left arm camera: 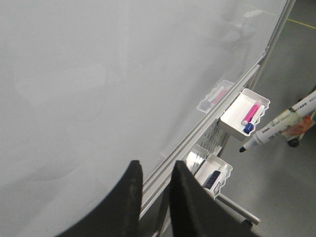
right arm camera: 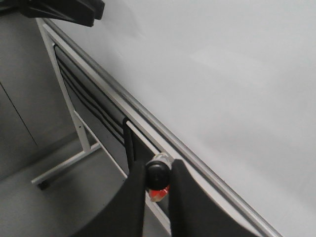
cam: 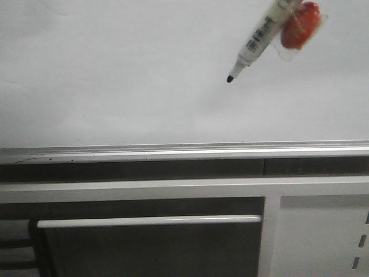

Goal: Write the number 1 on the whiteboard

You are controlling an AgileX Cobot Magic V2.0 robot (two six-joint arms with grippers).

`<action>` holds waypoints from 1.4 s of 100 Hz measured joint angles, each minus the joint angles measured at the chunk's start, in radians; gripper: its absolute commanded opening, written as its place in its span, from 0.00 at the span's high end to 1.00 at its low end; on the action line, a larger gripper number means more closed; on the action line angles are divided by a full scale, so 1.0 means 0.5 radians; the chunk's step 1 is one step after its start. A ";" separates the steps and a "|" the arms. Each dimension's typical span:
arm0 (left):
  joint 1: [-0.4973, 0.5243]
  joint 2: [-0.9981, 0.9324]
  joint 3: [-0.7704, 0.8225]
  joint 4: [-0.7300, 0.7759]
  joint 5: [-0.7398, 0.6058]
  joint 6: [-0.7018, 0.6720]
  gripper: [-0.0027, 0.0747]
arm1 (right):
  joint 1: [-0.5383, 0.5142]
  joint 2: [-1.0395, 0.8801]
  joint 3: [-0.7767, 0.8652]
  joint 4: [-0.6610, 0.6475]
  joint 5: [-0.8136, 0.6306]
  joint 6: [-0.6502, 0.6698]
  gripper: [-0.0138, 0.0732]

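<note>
The robot's right gripper should lift the marker pen's tip [cam: 230,79], which hangs low and away from the whiteboard, to a higher spot [cam: 212,18] on the whiteboard before it draws 1 downward.
The whiteboard [cam: 115,69] fills the upper part of the front view, pale and glossy, and I see no number 1 on it in any view. A white marker pen [cam: 256,40] with a black tip and a red tag slants down to the left at the top right. My right gripper [right arm camera: 157,180] is shut on the pen's black end [right arm camera: 157,173]. In the left wrist view the marker pen [left arm camera: 284,126] hangs with its tip clear of the whiteboard [left arm camera: 98,74]. My left gripper [left arm camera: 157,165] is open by a narrow gap, empty, near the board's lower rail.
A silver rail [cam: 184,151] runs along the board's bottom edge. Below it is a white metal frame with a horizontal bar [cam: 150,221]. Two white trays hang on the frame: one [left arm camera: 232,121] holds a pink marker, the other [left arm camera: 223,174] a dark block.
</note>
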 measured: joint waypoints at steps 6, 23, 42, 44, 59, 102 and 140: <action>0.000 -0.038 0.032 -0.013 -0.054 0.000 0.99 | 0.000 -0.030 0.012 0.014 -0.067 0.000 0.89; 0.000 -0.218 0.186 -0.103 -0.334 0.009 0.99 | 0.000 -0.192 0.165 0.038 -0.319 0.000 0.89; 0.000 -0.394 0.304 -0.169 -0.572 0.013 0.99 | 0.000 -0.308 0.405 0.046 -0.570 0.000 0.89; 0.000 -0.405 0.309 -0.173 -0.582 0.013 0.99 | 0.000 -0.308 0.425 0.046 -0.578 0.000 0.89; 0.000 -0.423 0.328 -0.192 -0.600 0.013 0.99 | 0.000 -0.290 0.540 0.136 -0.582 0.005 0.89; 0.000 -0.424 0.334 -0.199 -0.604 0.013 0.99 | 0.045 -0.334 0.762 0.387 -0.772 -0.077 0.89; 0.000 -0.424 0.334 -0.199 -0.604 0.013 0.99 | 0.364 -0.410 0.790 0.421 -1.300 -0.122 0.89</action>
